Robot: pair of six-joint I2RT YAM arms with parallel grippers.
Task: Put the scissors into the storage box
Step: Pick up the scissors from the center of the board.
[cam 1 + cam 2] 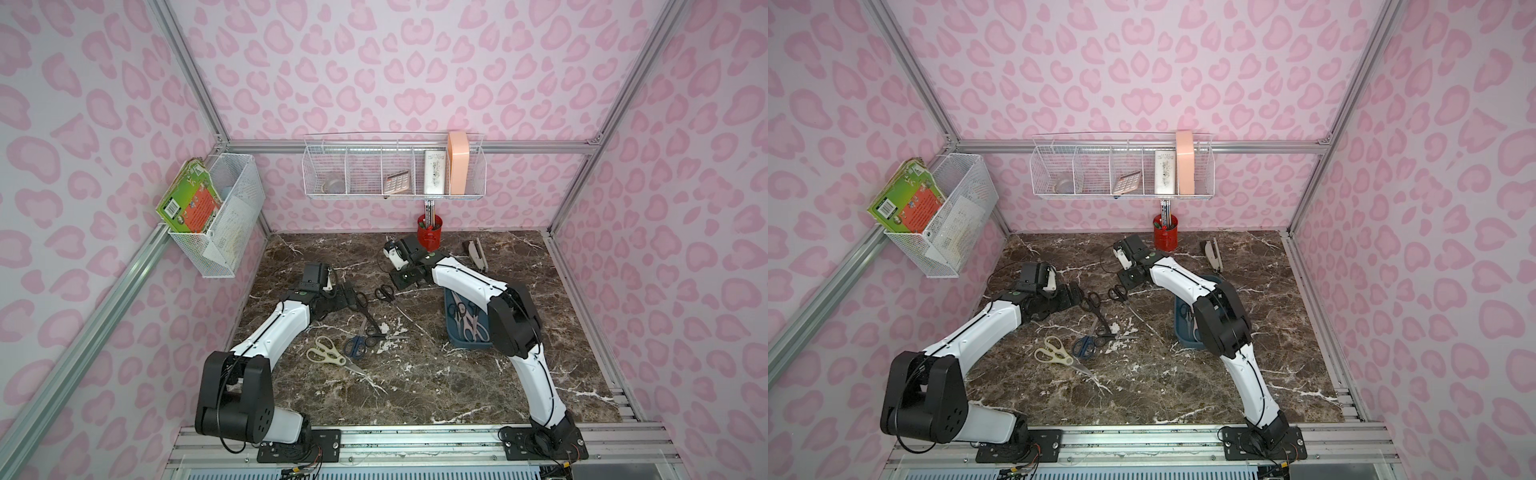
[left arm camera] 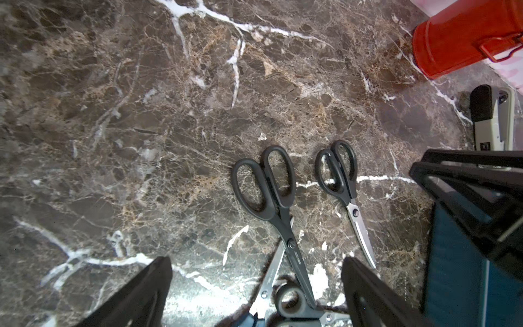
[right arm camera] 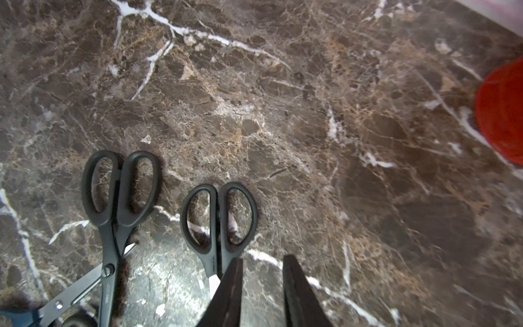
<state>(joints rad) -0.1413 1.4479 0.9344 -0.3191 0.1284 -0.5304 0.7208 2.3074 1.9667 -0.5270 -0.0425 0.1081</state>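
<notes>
My left gripper should wait, because the small black-handled scissors (image 1: 392, 301) are next to my right gripper's fingers. My right gripper will move over and take their handles (image 1: 385, 293) in the meantime.
Several scissors lie on the marble table. A large black-handled pair (image 2: 278, 209) and a small black-handled pair (image 3: 210, 256) lie side by side mid-table. A navy pair (image 1: 354, 345), cream shears (image 1: 326, 354) and another black pair (image 1: 372, 332) lie nearer the front. The teal storage box (image 1: 453, 337) at the right holds several pairs (image 1: 467, 320), partly hidden by my right arm. My left gripper (image 2: 256, 260) hovers wide open over the large pair's blades. My right gripper (image 3: 263, 258) stands narrowly open with bare marble between its fingers, one finger over the small pair's blade.
A red pen cup (image 1: 430, 237) stands at the back wall and a white-grey stapler (image 1: 476, 254) lies to its right. White wire baskets (image 1: 395, 172) hang on the back and left walls above the table. The table's front half carries scissors and white marble markings.
</notes>
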